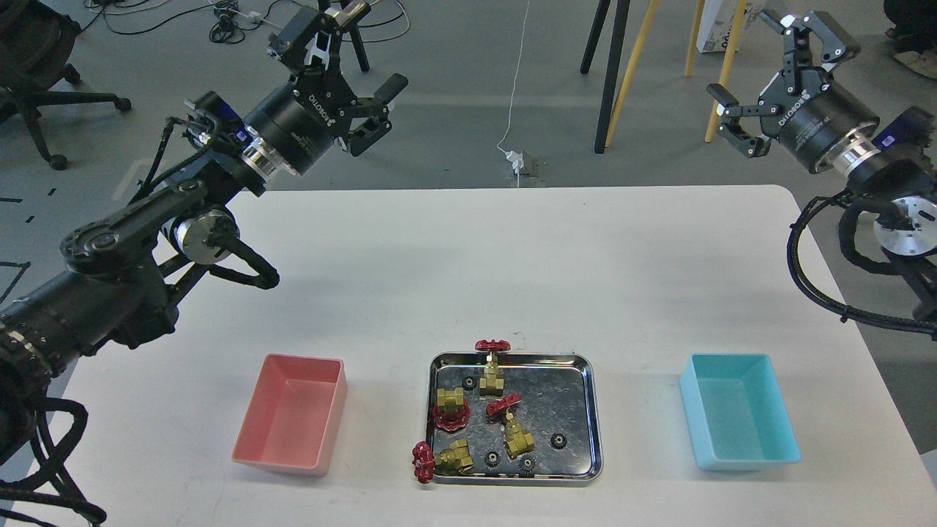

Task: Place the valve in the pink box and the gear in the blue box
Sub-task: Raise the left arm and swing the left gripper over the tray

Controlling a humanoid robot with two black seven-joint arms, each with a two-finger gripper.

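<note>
I expect the upright valve (450, 410) to come free by itself when I lift it, because steel (479, 421) shows between its red handwheel and its neighbours.
Several brass valves with red handwheels lie in a shiny steel tray (590, 410) at the table's front middle; one valve (490, 366) leans over the tray's back rim and another (439, 460) over its front left corner. Several tiny black gears lie among them, one of them a gear (558, 440) at the tray's right. The empty pink box (293, 413) stands left of the tray, the empty blue box (738, 410) right of it. My left gripper (355, 58) is open, high beyond the table's back left. My right gripper (772, 69) is open, high at the back right. Both are empty.
The white table (512, 271) has bare surface behind the tray and boxes. Beyond its back edge are tripod legs (607, 73), wooden legs, floor cables and an office chair (36, 66) at far left.
</note>
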